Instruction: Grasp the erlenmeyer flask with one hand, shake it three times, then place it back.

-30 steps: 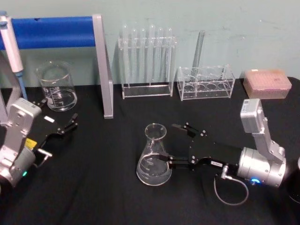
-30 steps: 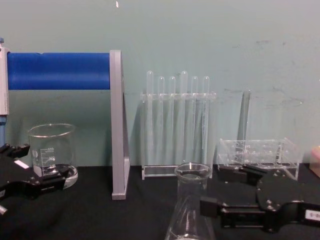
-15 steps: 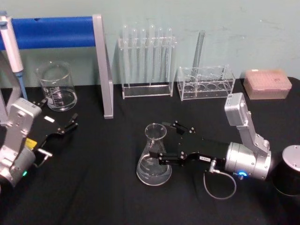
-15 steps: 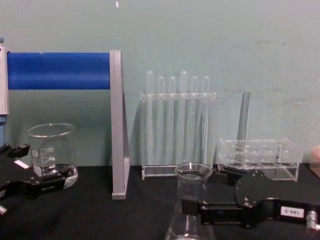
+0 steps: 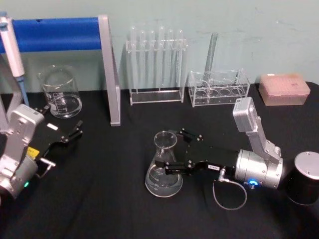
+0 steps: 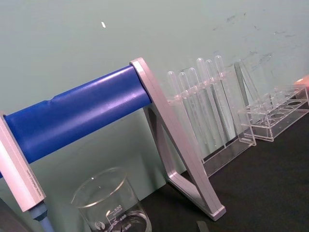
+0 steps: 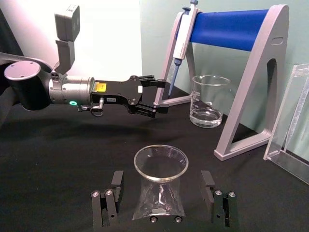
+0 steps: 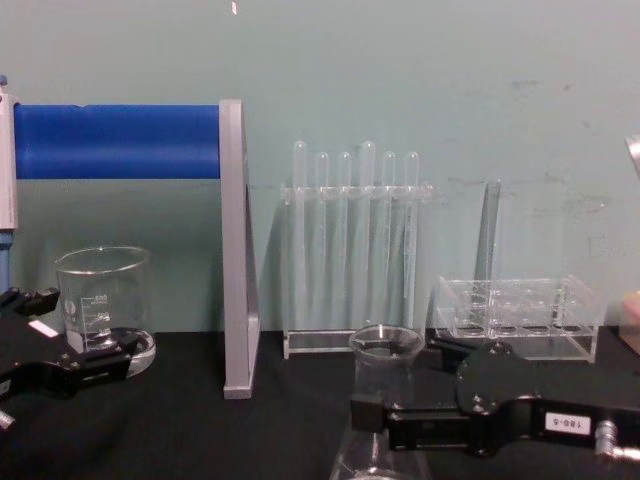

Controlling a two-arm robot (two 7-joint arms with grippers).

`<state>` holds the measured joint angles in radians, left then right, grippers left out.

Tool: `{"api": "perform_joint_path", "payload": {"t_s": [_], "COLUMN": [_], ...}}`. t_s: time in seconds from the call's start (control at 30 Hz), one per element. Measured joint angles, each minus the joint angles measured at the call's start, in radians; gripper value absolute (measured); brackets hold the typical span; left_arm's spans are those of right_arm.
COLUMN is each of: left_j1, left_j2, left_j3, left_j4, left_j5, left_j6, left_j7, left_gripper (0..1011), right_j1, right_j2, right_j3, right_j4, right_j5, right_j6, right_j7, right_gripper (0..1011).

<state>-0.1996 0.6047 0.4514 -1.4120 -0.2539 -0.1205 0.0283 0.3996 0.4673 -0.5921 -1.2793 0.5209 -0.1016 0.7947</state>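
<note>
A bright curved line (image 8: 375, 475) can be seen low in the erlenmeyer flask (image 8: 384, 385), so the robot should expect clear liquid to slosh around inside when it shakes the flask.
The erlenmeyer flask (image 5: 164, 169) stands upright on the black table, a little right of centre; its rim (image 7: 161, 162) and neck (image 8: 386, 368) are clear glass. My right gripper (image 5: 166, 148), the hand with the small digit label (image 8: 566, 423), reaches in from the right at neck height. It is open, one finger (image 7: 116, 182) on each side of the neck, with a gap to the glass on both sides. My left gripper (image 5: 64, 119) rests open at the far left near the beaker, and the right wrist view shows the left gripper (image 7: 153, 94) across the table.
A glass beaker (image 5: 61, 92) stands at the back left under a blue-barred grey stand (image 5: 108, 69) holding a pipette (image 5: 11, 47). Along the back are a test tube rack (image 5: 156, 64), a low clear rack (image 5: 219, 88) and a pink box (image 5: 284, 88). A black cylinder (image 5: 303, 186) sits at the right edge.
My right gripper has slid left, from beside the flask to having its open fingers on both sides of the neck. The flask and left arm have not moved.
</note>
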Motion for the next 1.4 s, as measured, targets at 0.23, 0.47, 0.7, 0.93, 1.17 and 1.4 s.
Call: {"api": "perform_joint_path", "payload": {"t_s": [0.23, 0.47, 0.7, 0.93, 1.17, 1.4], "left_j1": [0.000, 0.000, 0.000, 0.000, 0.000, 0.000], "left_j2": [0.000, 0.000, 0.000, 0.000, 0.000, 0.000], "left_j3": [0.000, 0.000, 0.000, 0.000, 0.000, 0.000], "left_j4": [0.000, 0.000, 0.000, 0.000, 0.000, 0.000], "left_j5": [0.000, 0.000, 0.000, 0.000, 0.000, 0.000], "left_j6": [0.000, 0.000, 0.000, 0.000, 0.000, 0.000], "left_j7": [0.000, 0.000, 0.000, 0.000, 0.000, 0.000], "left_gripper": [1001, 1001, 1001, 1001, 1001, 1001], "right_j1": [0.004, 0.002, 0.001, 0.001, 0.001, 0.001], "right_j2": [-0.001, 0.000, 0.000, 0.000, 0.001, 0.001], "right_j3": [-0.008, -0.011, -0.012, -0.012, -0.012, -0.011], "right_j4": [0.004, 0.002, 0.000, -0.001, -0.001, -0.001], "right_j5": [-0.002, -0.008, -0.016, -0.015, -0.014, -0.014], "right_j6": [-0.003, -0.006, -0.009, -0.009, -0.009, -0.009], "right_j7": [0.002, -0.004, -0.013, -0.013, -0.012, -0.012], "right_gripper": [1000, 1000, 1000, 1000, 1000, 1000]}}
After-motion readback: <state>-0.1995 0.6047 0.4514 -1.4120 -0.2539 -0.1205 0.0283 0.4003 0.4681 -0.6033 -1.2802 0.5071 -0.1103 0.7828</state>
